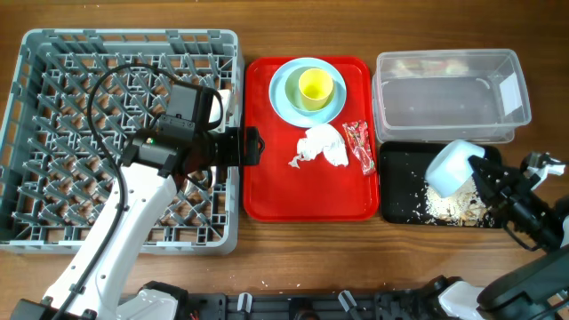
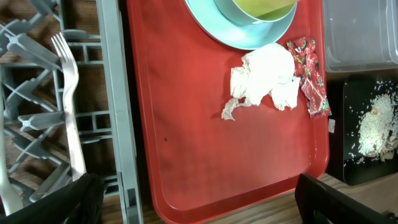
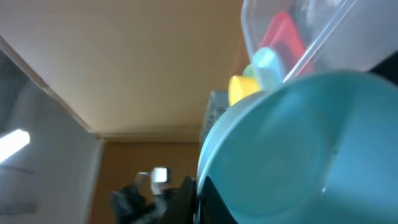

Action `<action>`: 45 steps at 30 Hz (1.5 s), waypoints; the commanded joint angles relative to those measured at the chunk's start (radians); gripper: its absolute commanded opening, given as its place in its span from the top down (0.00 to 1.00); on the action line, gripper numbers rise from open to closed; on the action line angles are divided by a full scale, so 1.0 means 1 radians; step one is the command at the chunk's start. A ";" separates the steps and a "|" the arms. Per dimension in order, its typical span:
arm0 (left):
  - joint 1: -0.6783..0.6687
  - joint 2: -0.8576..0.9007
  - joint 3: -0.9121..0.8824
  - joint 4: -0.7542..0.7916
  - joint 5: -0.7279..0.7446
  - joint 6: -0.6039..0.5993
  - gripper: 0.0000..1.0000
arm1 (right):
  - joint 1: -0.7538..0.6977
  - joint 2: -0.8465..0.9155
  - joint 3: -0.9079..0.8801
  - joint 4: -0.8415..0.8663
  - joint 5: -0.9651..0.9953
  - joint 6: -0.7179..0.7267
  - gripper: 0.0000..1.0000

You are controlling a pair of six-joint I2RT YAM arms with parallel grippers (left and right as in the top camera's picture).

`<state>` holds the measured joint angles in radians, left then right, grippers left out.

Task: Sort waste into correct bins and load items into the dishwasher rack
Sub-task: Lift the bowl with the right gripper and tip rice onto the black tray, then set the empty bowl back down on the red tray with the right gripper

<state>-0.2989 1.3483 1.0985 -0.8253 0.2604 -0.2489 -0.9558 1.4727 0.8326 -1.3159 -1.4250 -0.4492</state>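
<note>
The pale blue bowl's inside (image 3: 280,152) is almost clear of scraps. My right gripper should keep going to the red tray's open near end (image 1: 315,191) and release the bowl there.
My right gripper (image 1: 480,173) is shut on the rim of the pale blue bowl (image 1: 453,166), tipped over the black tray (image 1: 396,191); the bowl fills the right wrist view (image 3: 311,149). Beige food scraps (image 1: 453,204) lie in the tray. My left gripper (image 1: 252,147) is open and empty over the grey rack's right edge (image 1: 233,107). A white fork (image 2: 69,99) lies in the rack. On the red tray (image 1: 307,191) sit the pale blue plate (image 1: 280,93) with the yellow cup (image 1: 315,87), the crumpled napkin (image 1: 324,145) and the red wrapper (image 1: 358,147).
The clear tub (image 1: 449,96) with a white label stands behind the black tray at the right. The left arm's cable loops over the rack. The spoon is not in view.
</note>
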 commanded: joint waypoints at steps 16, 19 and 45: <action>0.006 -0.006 0.014 0.003 0.008 -0.006 0.00 | 1.106 -0.063 0.429 0.113 1.034 0.659 0.96; 0.006 -0.006 0.014 0.003 0.008 -0.005 0.00 | 1.342 -0.063 0.386 0.197 1.207 0.818 0.96; 0.006 -0.006 0.014 0.003 0.008 -0.005 0.00 | 1.621 -0.040 -0.041 0.895 1.083 0.987 0.85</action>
<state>-0.2989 1.3483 1.0985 -0.8249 0.2604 -0.2489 0.6571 1.4212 0.8062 -0.4309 -0.3126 0.5331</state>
